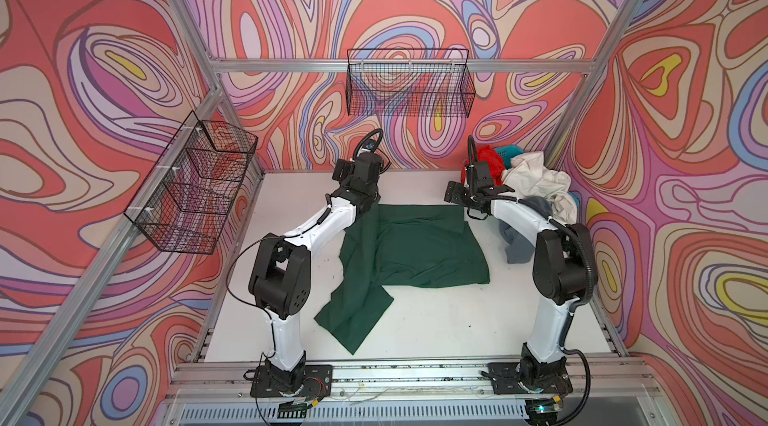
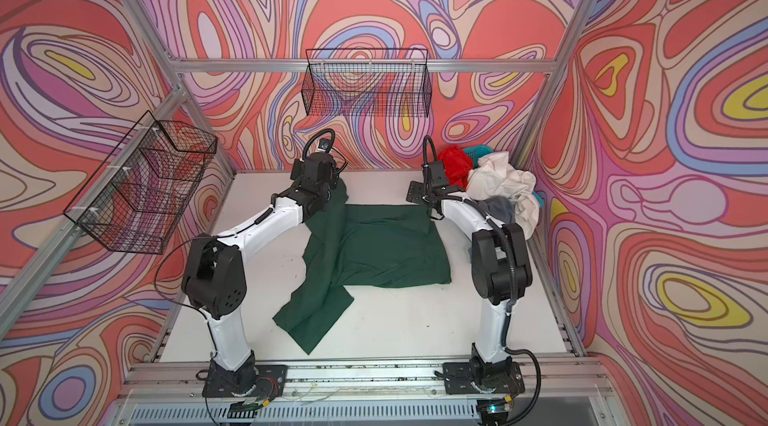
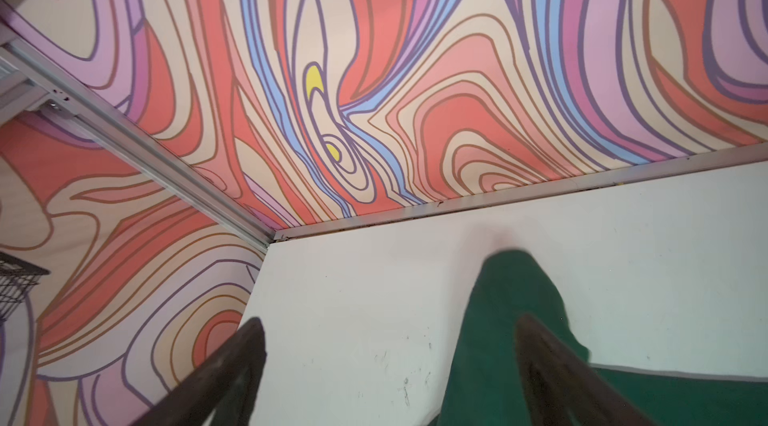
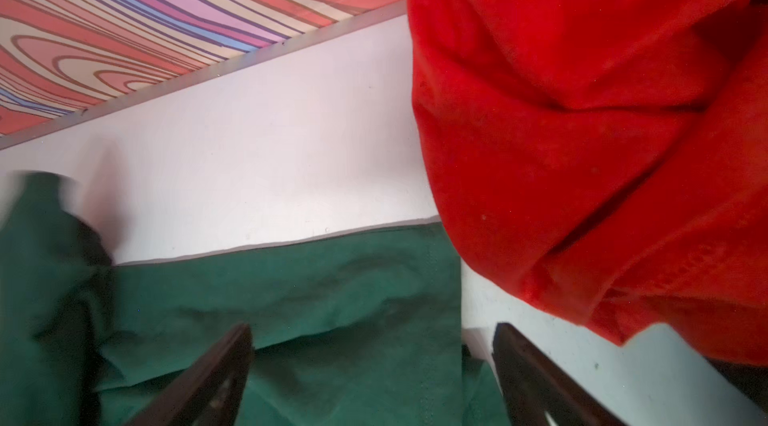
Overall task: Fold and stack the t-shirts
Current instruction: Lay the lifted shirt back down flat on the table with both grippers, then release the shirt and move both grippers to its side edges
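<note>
The dark green t-shirt is bunched up in a long fold (image 1: 365,253), so the robot's left gripper should grab the t-shirt's edge (image 1: 344,248) next to the fold and pull it flat before folding.
A dark green t-shirt (image 1: 415,249) lies partly folded on the white table (image 1: 436,320), with one flap trailing toward the front. My left gripper (image 3: 388,320) hovers open at the shirt's far left corner (image 1: 370,199). A blurred ridge of green cloth (image 3: 498,340) rises beside one finger, not pinched. My right gripper (image 4: 372,326) is open over the far right corner (image 1: 473,211), above the green cloth (image 4: 291,286). Red (image 1: 488,157), off-white (image 1: 536,182) and grey-blue (image 1: 515,245) t-shirts are heaped at the far right.
The heap sits in and over a turquoise basket (image 1: 507,151) in the far right corner, close to my right wrist. Black wire baskets hang on the back wall (image 1: 409,83) and the left wall (image 1: 195,182). Aluminium frame posts edge the table.
</note>
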Tool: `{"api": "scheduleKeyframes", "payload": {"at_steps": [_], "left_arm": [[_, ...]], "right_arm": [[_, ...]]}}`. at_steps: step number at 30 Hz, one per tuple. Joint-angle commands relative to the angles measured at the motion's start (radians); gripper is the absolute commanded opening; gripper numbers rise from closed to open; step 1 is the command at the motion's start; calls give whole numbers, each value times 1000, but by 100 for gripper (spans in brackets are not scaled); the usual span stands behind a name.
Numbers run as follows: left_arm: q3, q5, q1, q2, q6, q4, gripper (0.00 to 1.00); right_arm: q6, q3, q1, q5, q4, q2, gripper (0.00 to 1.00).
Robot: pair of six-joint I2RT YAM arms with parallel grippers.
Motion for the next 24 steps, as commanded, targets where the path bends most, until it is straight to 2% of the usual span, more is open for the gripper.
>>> {"api": "scheduleKeyframes", "payload": {"at_steps": [1,4,8,12,16,20,24], "left_arm": [[5,-64,1,-122,-83,-157,100],[-56,-67,1,-216,-206,-306,100],[-214,-17,0,-371,-359,-477,100],[-422,53,10,-507,-436,-526,100],[-521,260,94,-530,-536,-589,93],[-584,431,161,-509,-569,-528,86],[-605,593,229,-427,-607,-475,76]], "right_arm": [[-8,-34,3,-2,-9,-109,98],[8,-111,5,-19,-19,-190,98],[20,-247,19,-15,-48,-307,98],[52,-382,21,-38,-67,-419,98],[82,-497,30,-57,-78,-504,98],[118,-571,62,-75,-78,-542,98],[144,-610,110,-91,-75,-535,98]]}}
